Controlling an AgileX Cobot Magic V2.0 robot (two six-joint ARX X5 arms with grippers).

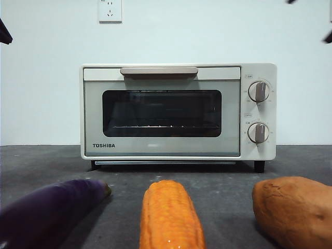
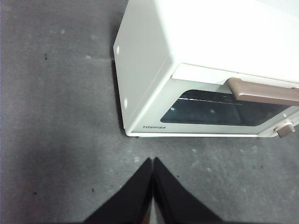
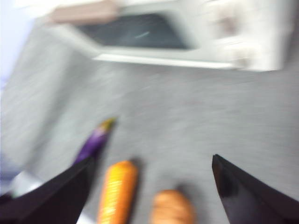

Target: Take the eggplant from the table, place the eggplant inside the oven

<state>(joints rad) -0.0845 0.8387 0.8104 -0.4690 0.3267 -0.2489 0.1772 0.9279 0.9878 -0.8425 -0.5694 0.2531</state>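
Note:
The oven door (image 1: 162, 113) will swing down and lie level when I open it, because the long handle (image 1: 159, 71) runs along its top edge.
The dark purple eggplant (image 1: 46, 210) lies on the grey table (image 1: 223, 179) at the front left, stem end toward the oven; the right wrist view shows the eggplant (image 3: 96, 140) too, blurred. The cream TOSHIBA oven (image 1: 178, 111) stands at the back with its door closed. My right gripper (image 3: 152, 163) hangs open high above the vegetables, touching nothing. My left gripper (image 2: 153, 161) is shut and empty, above bare table near the oven (image 2: 205, 70), at its left front corner. In the front view both arms show only as black tips at the top corners.
An orange-yellow corn cob (image 1: 168, 215) lies at the front middle and a reddish-brown sweet potato (image 1: 293, 210) at the front right. A wall socket (image 1: 110, 10) sits on the white wall behind the oven.

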